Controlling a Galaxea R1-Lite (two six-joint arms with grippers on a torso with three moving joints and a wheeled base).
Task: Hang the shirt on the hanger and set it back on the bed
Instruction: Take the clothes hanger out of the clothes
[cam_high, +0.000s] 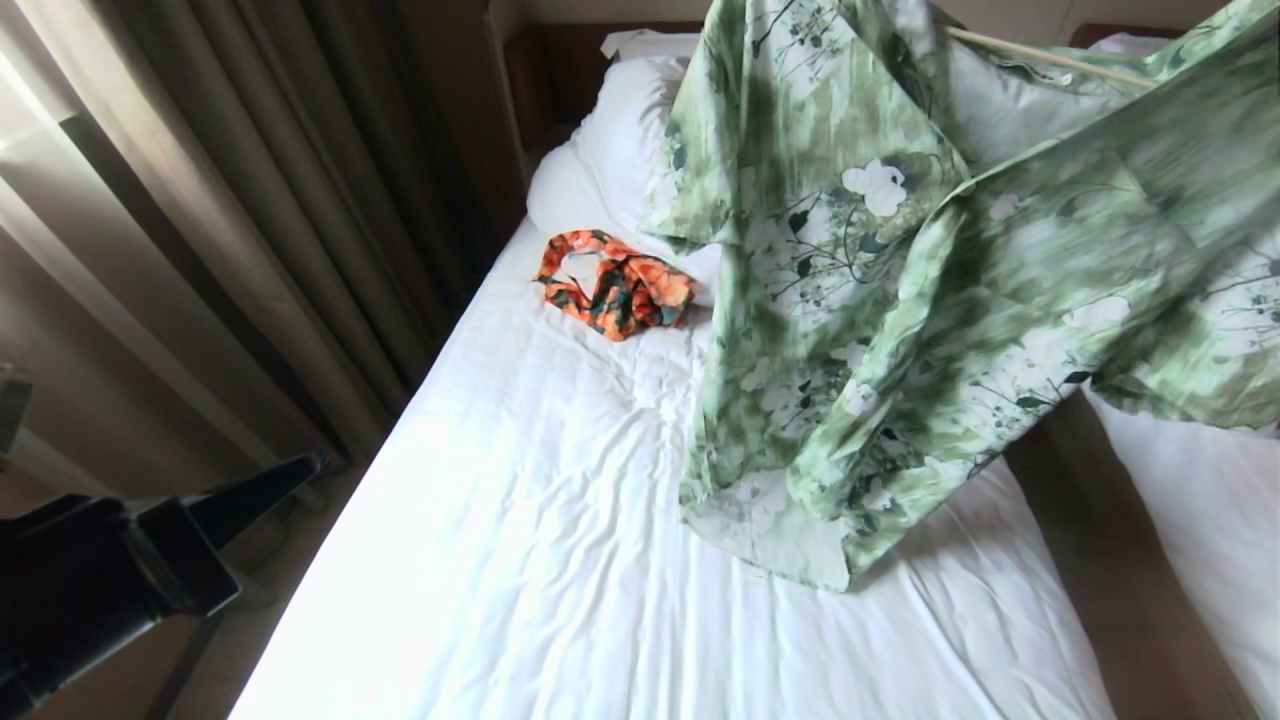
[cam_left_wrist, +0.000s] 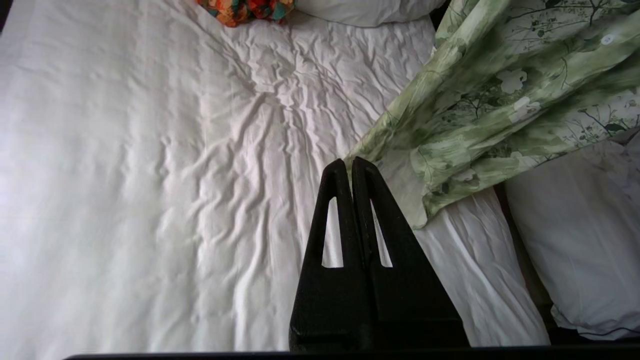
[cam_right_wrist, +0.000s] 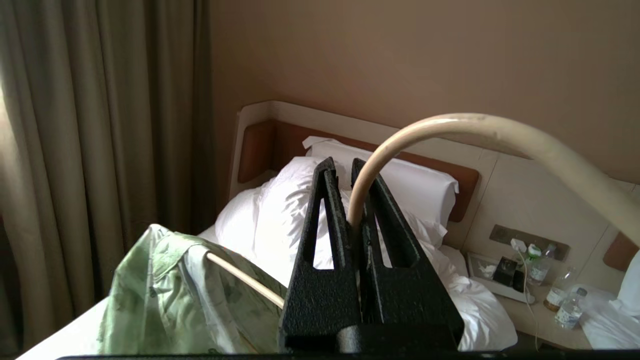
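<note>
Next, I reach for the shirt's shoulder (cam_right_wrist: 165, 241) with my left gripper first, because the shirt hangs from my right gripper alone, partly over the gap (cam_high: 1062, 450) beside the bed.
The green flowered shirt (cam_high: 900, 300) hangs in the air over the right side of the bed (cam_high: 550, 550), its hem reaching the sheet. It is draped on the cream hanger (cam_high: 1050, 60). My right gripper (cam_right_wrist: 344, 162) is shut on the hanger (cam_right_wrist: 450, 125) at the base of its curved hook, held high above the bed. One hanger arm runs into the shirt (cam_right_wrist: 165, 290). My left gripper (cam_left_wrist: 351, 161) is shut with nothing between its fingers, held off the bed's left side, well away from the shirt (cam_left_wrist: 500, 100). In the head view the left gripper (cam_high: 300, 470) shows at the lower left.
A small orange-and-green garment (cam_high: 615, 285) lies near the pillows (cam_high: 610, 140). Curtains (cam_high: 250, 200) hang along the bed's left side. A second white bed (cam_high: 1200, 520) stands to the right across a narrow gap. A nightstand with bottles (cam_right_wrist: 550, 300) is beside the headboard.
</note>
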